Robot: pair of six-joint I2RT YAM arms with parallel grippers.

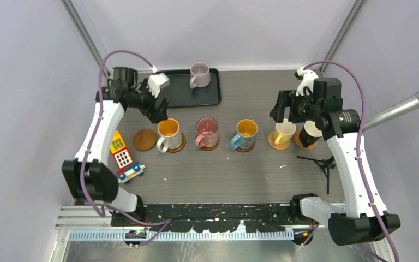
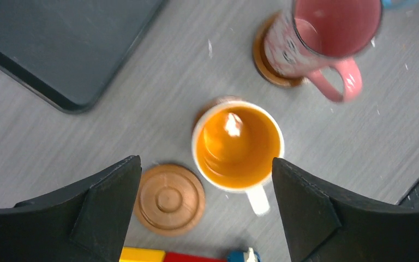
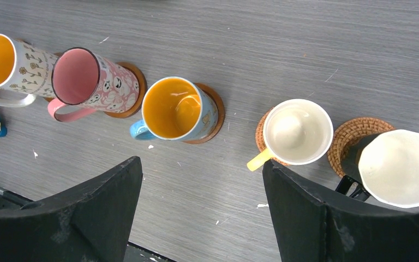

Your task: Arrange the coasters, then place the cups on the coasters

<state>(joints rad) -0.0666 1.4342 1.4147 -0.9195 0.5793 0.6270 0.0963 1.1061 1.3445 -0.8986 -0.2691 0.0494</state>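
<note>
The handle of the lilac cup points toward the empty side of the black tray (image 1: 179, 94), so the robot's left gripper should go on moving there until its fingers close on that handle (image 1: 193, 83).
Five cups stand in a row on coasters: white with orange inside (image 1: 169, 134), pink (image 1: 207, 131), blue (image 1: 245, 134), cream-yellow (image 1: 283, 132), black (image 1: 310, 134). One bare wooden coaster (image 1: 144, 140) lies at the left end of the row. A lilac cup (image 1: 199, 75) sits on the black tray (image 1: 180, 93). My left gripper (image 1: 158, 112) hovers open above the white cup (image 2: 237, 144), holding nothing, with the bare coaster (image 2: 169, 199) beside it. My right gripper (image 1: 281, 115) hangs open and holds nothing near the cream-yellow cup (image 3: 297, 131) and black cup (image 3: 401, 166).
A colourful toy block house (image 1: 125, 157) lies near the left arm, just in front of the bare coaster. A small black tripod (image 1: 322, 164) lies at the front right. A microphone (image 1: 409, 106) pokes in from the right wall.
</note>
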